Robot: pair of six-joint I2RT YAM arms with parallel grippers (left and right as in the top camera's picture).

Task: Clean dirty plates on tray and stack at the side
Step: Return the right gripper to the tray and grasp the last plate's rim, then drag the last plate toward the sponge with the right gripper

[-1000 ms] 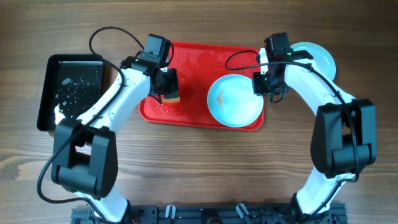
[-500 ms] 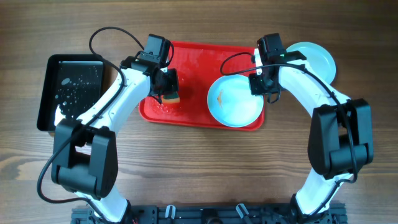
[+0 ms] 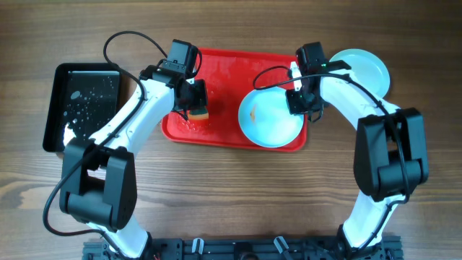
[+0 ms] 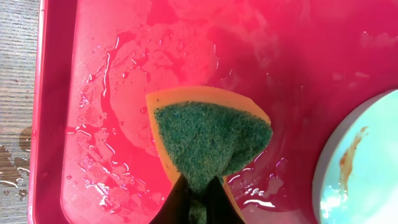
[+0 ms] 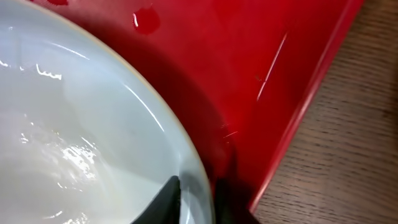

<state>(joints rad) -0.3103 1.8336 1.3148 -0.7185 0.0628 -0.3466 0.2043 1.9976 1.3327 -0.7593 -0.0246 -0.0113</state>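
Note:
I should slide the smeared plate inward [image 3: 225, 119] with my right gripper and take its rim again before wiping, because the plate is by the red tray's edge [image 3: 300, 131], away from the sponge.
The red tray [image 3: 229, 76] lies in the middle. One pale blue plate [image 3: 271, 119] with a brownish smear rests on its right part. My right gripper [image 3: 302, 101] is shut on that plate's right rim; in the right wrist view the rim [image 5: 186, 168] sits between the fingers [image 5: 198, 202] over the tray [image 5: 249, 74]. My left gripper [image 3: 195, 101] is shut on a green-and-orange sponge [image 3: 199, 112] over the tray's wet left part. The left wrist view shows the sponge [image 4: 211, 140], the gripper [image 4: 198, 202] and the smeared plate [image 4: 367, 168]. Another pale blue plate [image 3: 367, 68] lies on the table right of the tray, partly hidden by the right arm.
A black rectangular tray [image 3: 79, 108] with water drops stands at the left. Water puddles [image 4: 106, 124] lie on the red tray's left part. Wooden table [image 5: 348, 155] begins just past the tray's right rim.
My right gripper has moved a little to the left along with the plate it grips. The left arm and sponge have not moved.

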